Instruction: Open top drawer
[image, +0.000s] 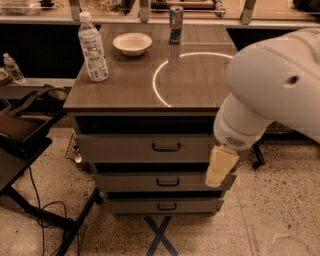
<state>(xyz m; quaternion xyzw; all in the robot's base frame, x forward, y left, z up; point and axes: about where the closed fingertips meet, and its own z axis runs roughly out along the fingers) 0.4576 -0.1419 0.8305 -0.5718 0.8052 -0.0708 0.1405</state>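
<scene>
The top drawer's front (193, 149) is clear from the robot's cream finger to the top drawer's loop handle (166, 149), so the gripper should go toward that handle next and close there.
The top drawer (125, 148) is the widest grey-beige front under the cabinet top, with a small dark loop handle (166, 147) at mid-front and a dark gap above it. Two narrower drawers (130, 182) sit below it. My gripper (220, 166) hangs from the big white arm (272, 95) at the right. Its cream tip is in front of the right end of the top drawer front and reaches down over the middle drawer's right end. It is to the right of the handle and apart from it.
On the cabinet top (125, 90) stand a water bottle (93, 47), a white bowl (132, 43) and a can (175, 24). A black stand with cables (22, 135) is at the left. A blue tape X (160, 236) marks the floor in front.
</scene>
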